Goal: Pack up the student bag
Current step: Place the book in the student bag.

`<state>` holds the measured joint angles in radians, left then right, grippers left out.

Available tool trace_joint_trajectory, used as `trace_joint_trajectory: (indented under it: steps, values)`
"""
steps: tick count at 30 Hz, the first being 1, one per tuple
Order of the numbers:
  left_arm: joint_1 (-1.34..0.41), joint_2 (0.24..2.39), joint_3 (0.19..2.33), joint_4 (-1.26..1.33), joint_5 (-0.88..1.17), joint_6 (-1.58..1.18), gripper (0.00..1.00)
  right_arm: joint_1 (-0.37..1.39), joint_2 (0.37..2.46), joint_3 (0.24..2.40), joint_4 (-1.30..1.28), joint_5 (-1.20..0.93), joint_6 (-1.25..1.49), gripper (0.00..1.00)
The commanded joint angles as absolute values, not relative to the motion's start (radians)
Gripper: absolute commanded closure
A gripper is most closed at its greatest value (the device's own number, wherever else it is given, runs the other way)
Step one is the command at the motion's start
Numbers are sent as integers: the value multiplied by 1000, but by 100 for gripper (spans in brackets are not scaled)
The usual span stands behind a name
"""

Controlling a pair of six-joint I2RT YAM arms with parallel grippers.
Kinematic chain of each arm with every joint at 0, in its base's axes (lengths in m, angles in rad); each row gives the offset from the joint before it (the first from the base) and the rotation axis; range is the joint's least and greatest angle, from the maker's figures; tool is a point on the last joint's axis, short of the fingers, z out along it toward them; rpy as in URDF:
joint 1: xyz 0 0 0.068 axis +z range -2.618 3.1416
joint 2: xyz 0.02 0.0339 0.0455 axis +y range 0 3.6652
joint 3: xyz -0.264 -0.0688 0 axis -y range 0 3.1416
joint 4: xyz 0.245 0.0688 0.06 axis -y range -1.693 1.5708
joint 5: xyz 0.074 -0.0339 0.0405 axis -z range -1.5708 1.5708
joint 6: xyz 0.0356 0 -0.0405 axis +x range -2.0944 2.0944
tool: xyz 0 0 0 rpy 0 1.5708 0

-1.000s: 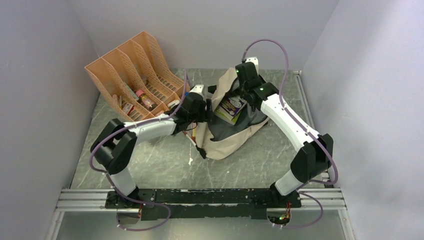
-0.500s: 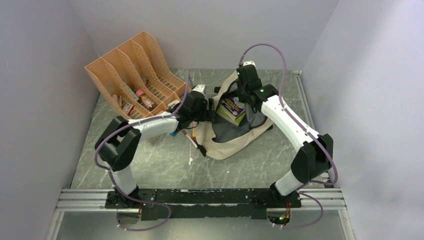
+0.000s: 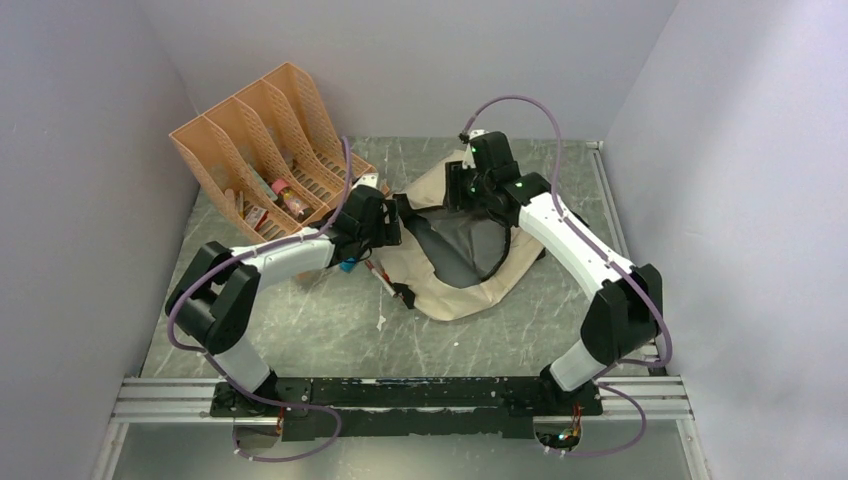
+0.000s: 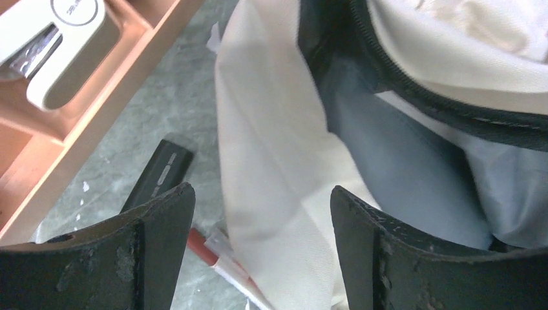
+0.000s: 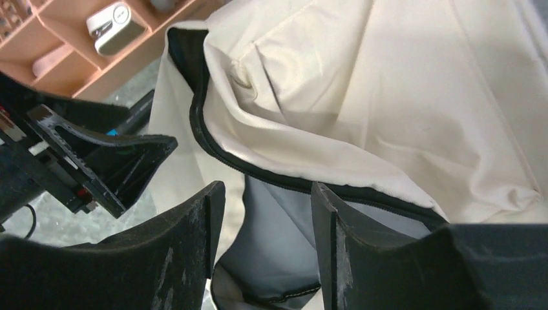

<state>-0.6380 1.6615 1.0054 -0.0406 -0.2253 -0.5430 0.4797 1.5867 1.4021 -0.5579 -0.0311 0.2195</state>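
Note:
The bag's rim (image 3: 420, 250) by the organizer sags inward, so the robot's right gripper should move back until the left gripper spreads that rim open, then take hold of the bag's zipper edge (image 5: 291, 185).
The student bag (image 3: 455, 295) lies slumped mid-table, beige with its dark grey lining (image 3: 462, 245) showing through the unzipped mouth. My left gripper (image 3: 388, 222) is open at the bag's left edge. In the left wrist view, loose beige fabric (image 4: 271, 168) lies between the spread fingers (image 4: 158, 245), apart from both. My right gripper (image 3: 462, 190) hovers open over the bag's far rim. The right wrist view looks past its fingers (image 5: 190, 245) into the grey lining (image 5: 271, 239), under the black zipper edge (image 5: 258, 171). Nothing is held.
The orange file organizer (image 3: 265, 150) stands at the back left, holding small bottles and a white device (image 4: 61, 35). A red-and-white pen (image 4: 216, 261) and a black flat item (image 4: 158, 174) lie on the table by the bag's left side.
My right gripper has opened and let go of the bag's rim. The bag's mouth has sagged flatter and the purple-covered item no longer shows. My left arm has drawn back to the left.

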Motion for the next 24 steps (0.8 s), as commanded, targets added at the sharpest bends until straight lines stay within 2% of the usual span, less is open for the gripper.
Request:
trace_joint_trajectory:
  steps: [1, 6, 13, 24]
  values:
    - [-619, 1622, 982, -74, -240, -558, 19, 464, 1511, 1372, -487, 111, 288, 45]
    - [-607, 1582, 952, -81, -227, -560, 19, 411, 1561, 1400, -555, 238, 297, 40]
    - [-604, 1513, 882, -19, -125, -611, 18, 358, 1584, 1374, -540, 192, 305, 39]
    - [-634, 1491, 924, -68, -208, -658, 15, 357, 1404, 1059, -383, 164, 362, 37]
